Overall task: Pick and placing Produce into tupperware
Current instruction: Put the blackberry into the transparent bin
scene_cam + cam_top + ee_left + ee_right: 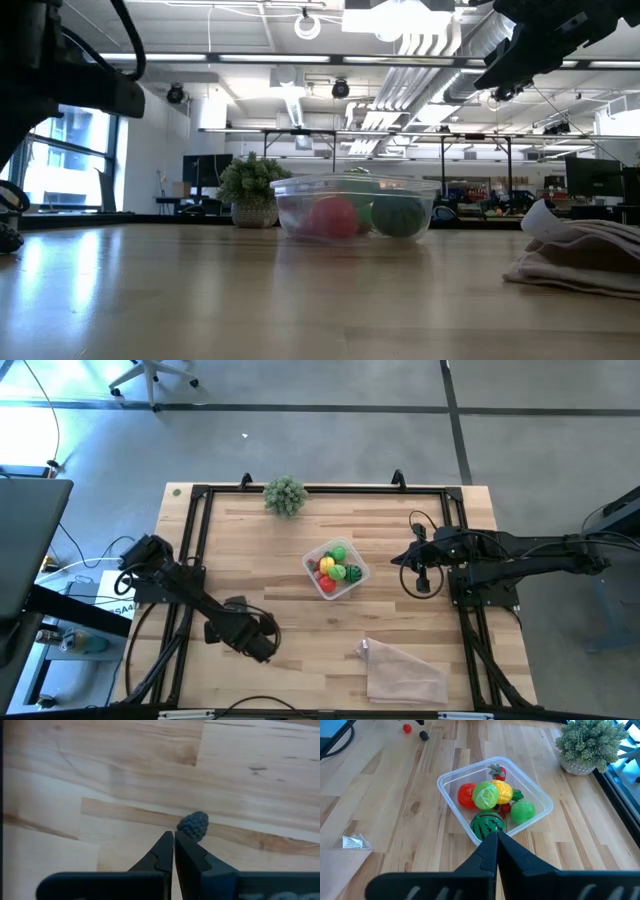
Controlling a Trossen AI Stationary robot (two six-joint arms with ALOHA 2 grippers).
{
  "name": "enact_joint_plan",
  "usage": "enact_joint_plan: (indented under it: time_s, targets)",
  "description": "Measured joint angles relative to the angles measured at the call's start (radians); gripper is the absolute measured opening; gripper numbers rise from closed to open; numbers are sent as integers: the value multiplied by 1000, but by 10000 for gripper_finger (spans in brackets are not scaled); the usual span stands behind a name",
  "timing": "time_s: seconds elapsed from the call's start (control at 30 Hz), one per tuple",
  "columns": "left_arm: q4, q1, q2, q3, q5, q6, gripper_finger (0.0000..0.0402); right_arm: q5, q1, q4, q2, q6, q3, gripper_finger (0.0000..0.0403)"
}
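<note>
The left gripper's closed fingers are short of the dark berry (187,830), so the robot should open them around the berry's sides (194,825) and close them before lifting the berry to the tupperware.
The clear tupperware (352,586) stands mid-table, holding a striped melon ball (487,824), a green fruit (522,812), yellow and pale green pieces (492,793) and red ones. My right gripper (496,836) is shut and hovers just right of the tub (543,799), above the table. My left gripper (173,838) is shut, low over the near left part of the table. A small dark berry (194,825) lies on the wood right at its fingertips. In the right wrist view a red berry (407,728) and a dark berry (423,735) lie far off. My left gripper's shut fingertips (184,840) hover above the table, a little short of the dark berry, which rests on the table.
A bushy grey-green plant (285,495) stands at the far edge. A crinkled pale pinkish-beige cloth (403,670) lies flat near the right front corner. A black frame rail (200,520) runs round the tabletop. Bare wood lies between the tub and the left arm.
</note>
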Motion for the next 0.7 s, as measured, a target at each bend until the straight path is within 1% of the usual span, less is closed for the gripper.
enact_joint_plan:
  time_s: [0.27, 0.33, 0.43, 0.6, 0.7]
  targets:
    - [52, -11, 0, 0, -24, -46, 8, 0, 0, 0, 0, 0, 0, 0]
    - [65, -10, 0, 0, -28, -48, 13, 0, 0, 0, 0, 0, 0, 0]
    - [65, -11, 0, 0, -29, -53, 41, 0, 0, 0, 0, 0, 0, 0]
    - [59, -11, 0, 0, -30, -44, 111, 0, 0, 0, 0, 0, 0, 0]
    - [59, -11, 0, 0, -54, -24, 145, 0, 0, 0, 0, 0, 0, 0]
